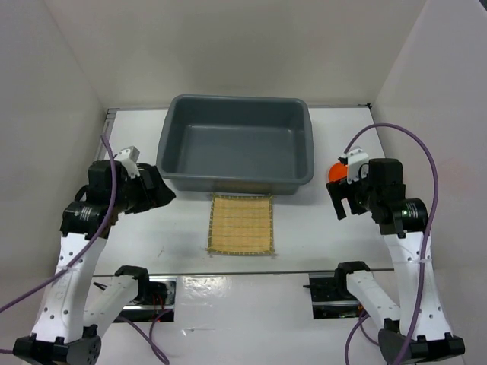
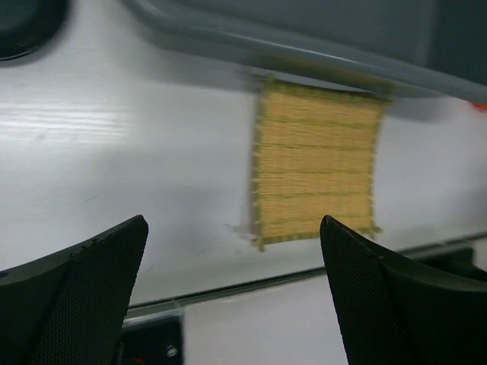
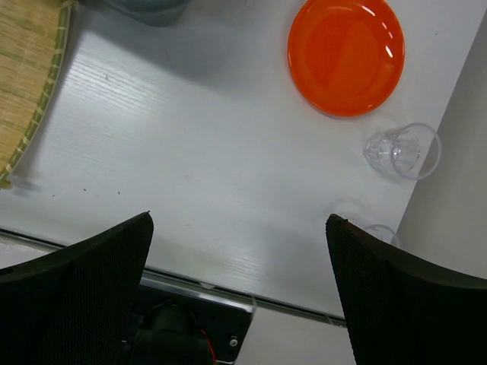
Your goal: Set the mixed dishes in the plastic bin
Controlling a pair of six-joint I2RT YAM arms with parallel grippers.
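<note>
The tan woven mat (image 1: 242, 224) has a thick green rim (image 3: 48, 87) around it, so the mat will stay stiff and flat when I pick it up by its edge.
The grey plastic bin (image 1: 173, 176) stands at the back middle; nothing shows inside it. The tan woven mat (image 1: 241, 224) lies flat just in front of it, also in the left wrist view (image 2: 316, 163). The orange plate (image 3: 346, 55) lies right of the bin, and two clear cups (image 3: 402, 150) stand by the right wall, the nearer one (image 3: 379, 232) half hidden by a finger. The black plate (image 2: 23, 23) lies left of the bin. My left gripper (image 1: 163, 194) is open and empty left of the mat. My right gripper (image 1: 342, 201) is open and empty above the table near the orange plate.
White enclosure walls stand close on the left (image 1: 46, 114) and right (image 1: 441, 91). The arm mounts (image 1: 152, 289) sit along the table's near edge, with purple cables (image 1: 426, 152) looping off both arms.
</note>
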